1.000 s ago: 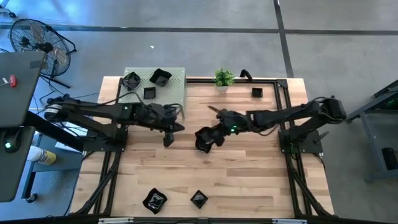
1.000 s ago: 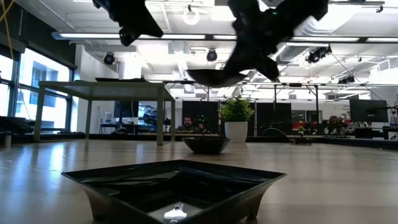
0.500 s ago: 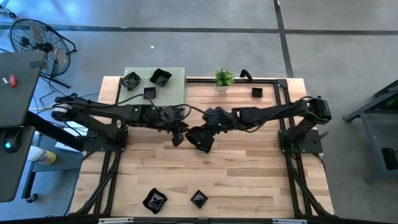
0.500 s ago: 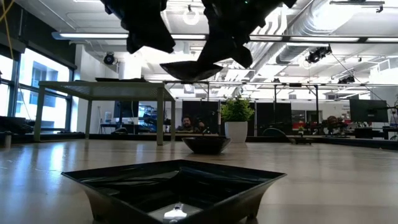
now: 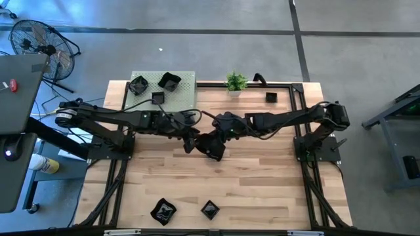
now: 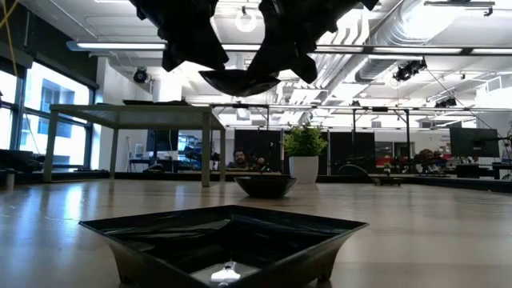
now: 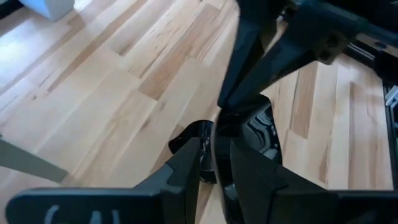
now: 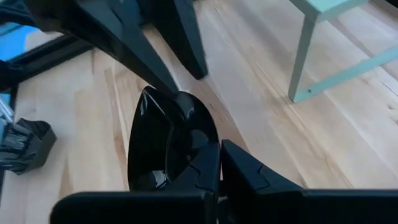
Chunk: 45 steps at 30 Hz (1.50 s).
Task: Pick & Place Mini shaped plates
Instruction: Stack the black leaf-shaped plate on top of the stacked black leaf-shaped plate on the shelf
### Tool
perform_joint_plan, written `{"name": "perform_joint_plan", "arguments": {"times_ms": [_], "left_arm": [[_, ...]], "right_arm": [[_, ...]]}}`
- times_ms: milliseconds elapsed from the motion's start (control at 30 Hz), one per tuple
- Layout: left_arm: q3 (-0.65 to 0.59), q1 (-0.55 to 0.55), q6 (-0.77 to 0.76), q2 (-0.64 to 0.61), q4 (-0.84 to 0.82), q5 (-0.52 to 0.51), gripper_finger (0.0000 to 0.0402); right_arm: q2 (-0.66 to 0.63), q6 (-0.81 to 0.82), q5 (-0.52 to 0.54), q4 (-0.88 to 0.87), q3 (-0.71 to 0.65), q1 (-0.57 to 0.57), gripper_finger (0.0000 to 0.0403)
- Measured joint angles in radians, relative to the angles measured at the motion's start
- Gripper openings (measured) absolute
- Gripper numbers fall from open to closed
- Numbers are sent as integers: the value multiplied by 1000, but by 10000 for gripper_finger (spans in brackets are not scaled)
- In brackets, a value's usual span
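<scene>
My right gripper is holding the plate (image 6: pixel 238 82) far away from the green stand, so next my left gripper grabs the opposite rim (image 8: pixel 180 97) and brings the plate to the stand.
One black mini shaped plate (image 5: pixel 211 148) hangs in the air over the middle of the table, with my right gripper (image 5: pixel 219 137) shut on it. My left gripper (image 5: pixel 191 142) meets it from the table's left, open, with a finger on either side of the plate's opposite rim (image 7: pixel 215 134). The low view shows the plate (image 6: pixel 237 82) well above the tabletop, between the two grippers. More black plates rest on a pale green stand (image 5: pixel 185 97) at the far left, one lies at the far right (image 5: pixel 271 98), and two lie near the front edge (image 5: pixel 163 211). My right gripper pinches the plate's rim (image 8: pixel 200 148) between its two fingers, coming slanting down from the table's right. The plate is lifted clear of the table and stands out beyond the fingers, tilted. My left gripper has the opposite rim in the gap between its fingers (image 7: pixel 186 163); whether they touch it, I cannot tell.
A small potted plant (image 5: pixel 236 82) stands at the far edge, behind the arms. In the low view a wide square plate (image 6: pixel 228 240) fills the foreground and a round one (image 6: pixel 266 186) sits farther back. Bare wood lies between the arms and the front plates.
My right gripper has carried the plate up and toward the table's left, turning it as it went. My left gripper has gone toward the table's right and a little down, and now meets the plate. Both have kept almost still for the last half second.
</scene>
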Motion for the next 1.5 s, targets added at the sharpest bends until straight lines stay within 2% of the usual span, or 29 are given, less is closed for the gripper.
{"name": "perform_joint_plan", "arguments": {"times_ms": [233,500,700,800,967,1100,1233,1400,1500], "left_arm": [[0,0,-41,28,5,8,84],[-1,0,-60,25,3,17,7],[-1,1,-79,23,1,30,5],[-1,17,-92,13,-15,31,3],[-1,65,-116,-17,-61,53,2],[-1,103,-119,-64,-105,54,1],[-2,167,-164,-145,-146,31,1],[-2,288,-293,-310,-160,-55,1],[-2,360,-351,-427,-206,-168,0]], "right_arm": [[0,-1,-8,36,0,0,12],[-1,-6,-9,38,0,0,12],[-1,-8,2,38,0,0,13],[-3,-8,20,38,0,0,31],[-39,-8,69,7,0,-2,90],[-101,-16,115,-27,0,-4,130],[-166,-27,167,-52,0,-4,151],[-229,-49,210,-62,0,-4,146],[-244,-66,222,-62,0,-4,134]]}}
